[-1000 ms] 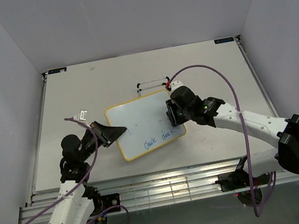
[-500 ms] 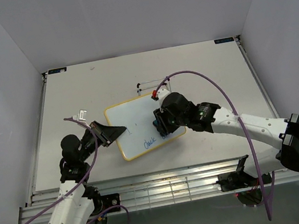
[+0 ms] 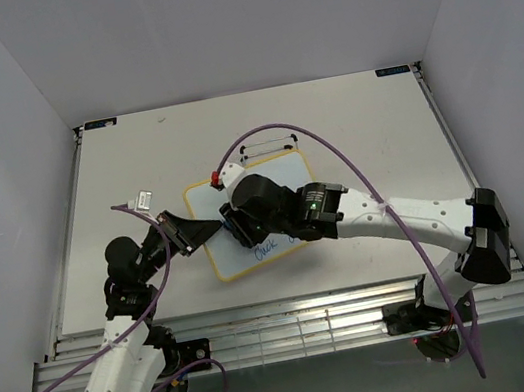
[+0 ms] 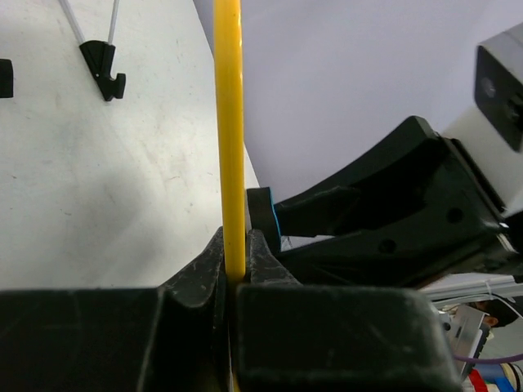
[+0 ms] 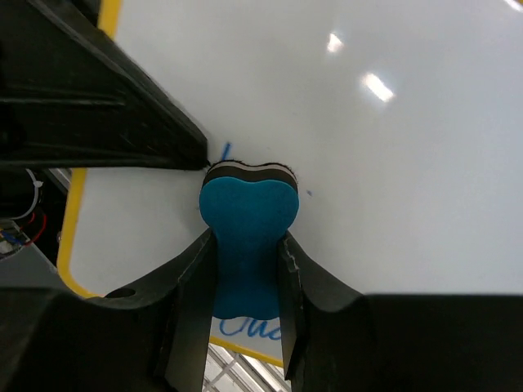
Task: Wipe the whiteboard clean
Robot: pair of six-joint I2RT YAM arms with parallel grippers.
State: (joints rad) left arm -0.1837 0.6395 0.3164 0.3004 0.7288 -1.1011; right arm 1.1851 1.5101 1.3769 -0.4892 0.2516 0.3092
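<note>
A blue stroke point(image 5: 226, 151) is in sight at the end of my left gripper's finger, just past the eraser, so next I move the eraser back over that stroke with my right gripper.
The whiteboard point(image 3: 274, 176), white with a thin yellow frame, lies in the middle of the table. Blue writing point(image 3: 267, 249) remains near its front edge. My left gripper point(image 3: 213, 228) is shut on the board's left edge; in the left wrist view the yellow frame point(image 4: 228, 122) runs between its jaws point(image 4: 235, 245). My right gripper point(image 3: 235, 227) is shut on the blue bone-shaped eraser point(image 5: 248, 237) and presses it on the board point(image 5: 384, 155), close to the left gripper's finger point(image 5: 98, 122). Blue writing point(image 5: 245, 328) shows below the eraser.
A thin black wire stand point(image 3: 268, 141) lies just behind the board and shows in the left wrist view point(image 4: 102, 61). A small white part of my left gripper's mount shows left of the board. A purple cable point(image 3: 335, 148) arcs over the right arm. Grey walls enclose the table.
My right gripper has swept left across the board with the eraser. The right-hand blue word is partly hidden under the right arm. The left gripper has not moved.
</note>
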